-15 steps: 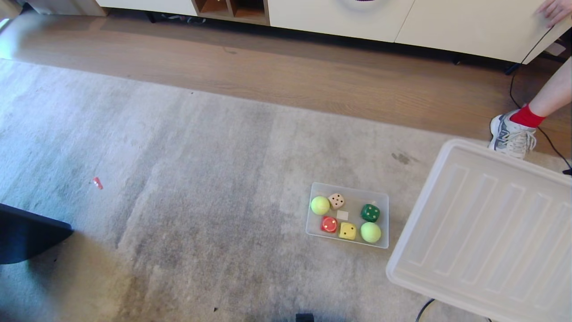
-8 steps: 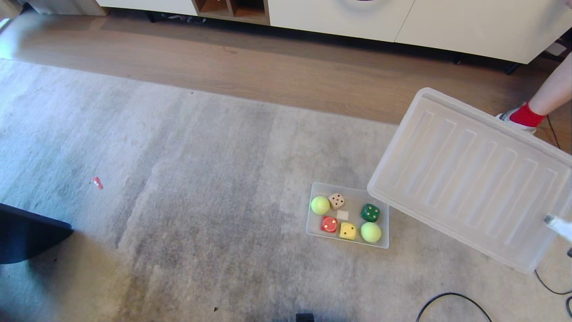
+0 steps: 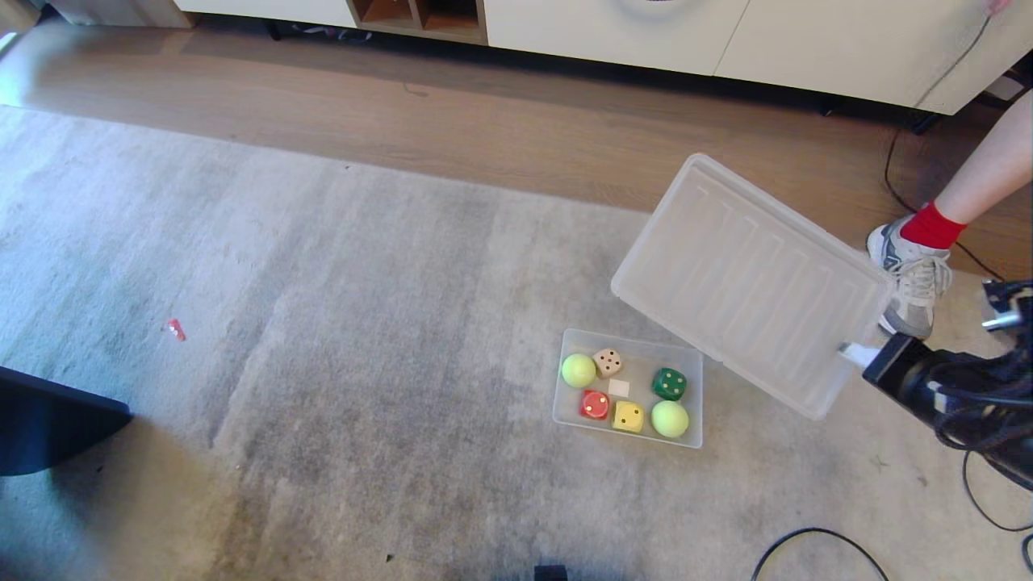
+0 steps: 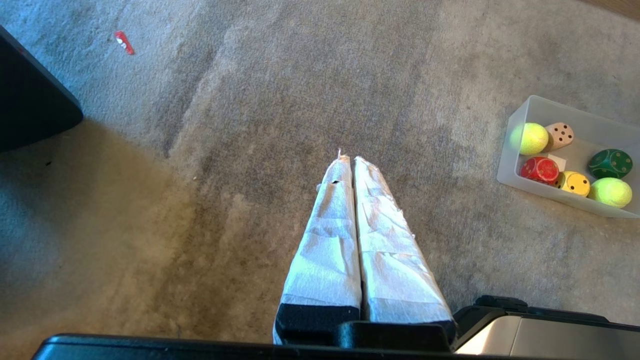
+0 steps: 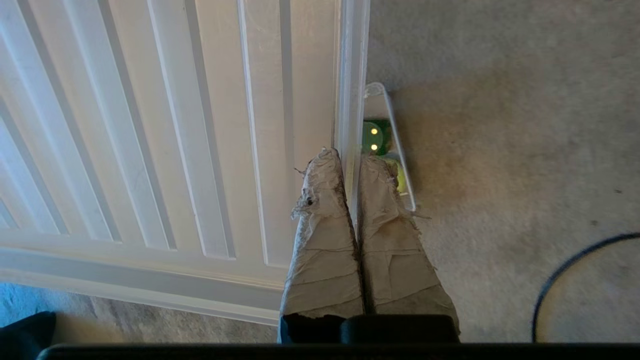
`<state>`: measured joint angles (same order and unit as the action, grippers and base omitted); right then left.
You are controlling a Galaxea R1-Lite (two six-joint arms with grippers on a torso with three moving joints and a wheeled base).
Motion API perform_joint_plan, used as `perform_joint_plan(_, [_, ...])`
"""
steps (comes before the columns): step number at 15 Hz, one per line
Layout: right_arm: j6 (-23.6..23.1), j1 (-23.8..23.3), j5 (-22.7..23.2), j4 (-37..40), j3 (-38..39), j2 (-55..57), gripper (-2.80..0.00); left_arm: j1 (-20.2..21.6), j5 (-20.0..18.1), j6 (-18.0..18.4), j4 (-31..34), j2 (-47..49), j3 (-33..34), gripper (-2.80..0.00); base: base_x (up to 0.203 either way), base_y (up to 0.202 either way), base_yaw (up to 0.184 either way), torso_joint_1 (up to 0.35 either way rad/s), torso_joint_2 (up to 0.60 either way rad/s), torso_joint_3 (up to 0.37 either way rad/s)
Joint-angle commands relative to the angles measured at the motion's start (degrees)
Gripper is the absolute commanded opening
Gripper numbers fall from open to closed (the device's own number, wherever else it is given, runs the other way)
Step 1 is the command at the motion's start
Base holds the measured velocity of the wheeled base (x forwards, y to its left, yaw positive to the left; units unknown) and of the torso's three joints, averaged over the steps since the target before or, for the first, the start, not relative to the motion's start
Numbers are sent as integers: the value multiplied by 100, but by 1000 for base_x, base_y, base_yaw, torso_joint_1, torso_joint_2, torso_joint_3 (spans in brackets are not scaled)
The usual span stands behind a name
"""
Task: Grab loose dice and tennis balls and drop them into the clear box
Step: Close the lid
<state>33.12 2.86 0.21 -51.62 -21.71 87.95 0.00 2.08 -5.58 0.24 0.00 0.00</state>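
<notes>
Next, I bring the lid back over the dice and tennis balls (image 3: 627, 390) with my right gripper, because the lid hangs crooked past the clear box's far corner (image 3: 701, 353).
The clear box (image 3: 623, 440) sits on the grey carpet. In it lie four dice: beige (image 3: 607, 362), red (image 3: 595, 404), yellow (image 3: 628, 416) and dark green (image 3: 669, 384). Two tennis balls (image 3: 578, 370) (image 3: 670, 419) lie with them. My right gripper (image 3: 851, 353) comes in from the right, shut on the rim of a flat ribbed lid (image 3: 750, 282). The lid hangs tilted just right of the box and overlaps its far right corner. In the right wrist view that gripper (image 5: 350, 157) pinches the lid (image 5: 175, 125), with the green die (image 5: 376, 136) beyond. My left gripper (image 4: 350, 160) hangs shut over bare carpet, left of the box (image 4: 515, 150).
A person's leg with a red sock and a sneaker (image 3: 912, 274) stands right behind the lid. White cabinets (image 3: 646, 32) line the wooden floor at the back. Black cables (image 3: 807, 541) lie at the lower right. A red scrap (image 3: 176, 329) and a dark object (image 3: 48, 420) are on the left.
The ribbed lid has swung up from the lower right and moved left toward the box. My right arm has come into the head view. The person's foot has shifted.
</notes>
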Motion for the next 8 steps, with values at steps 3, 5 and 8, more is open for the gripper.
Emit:
perform_joint_plan(3, [58, 110, 267, -869, -178, 1567, -280, 0, 2, -4, 2, 0, 0, -280, 0, 0, 0, 0, 0, 0])
perform_joint_plan(5, [218, 133, 442, -1149, -176, 1596, -280, 0, 2, -4, 2, 0, 0, -280, 0, 0, 0, 0, 0, 0])
perform_joint_plan(8, [270, 3, 628, -1128, -92, 743, -280, 0, 2, -4, 2, 0, 0, -280, 0, 0, 0, 0, 0, 0])
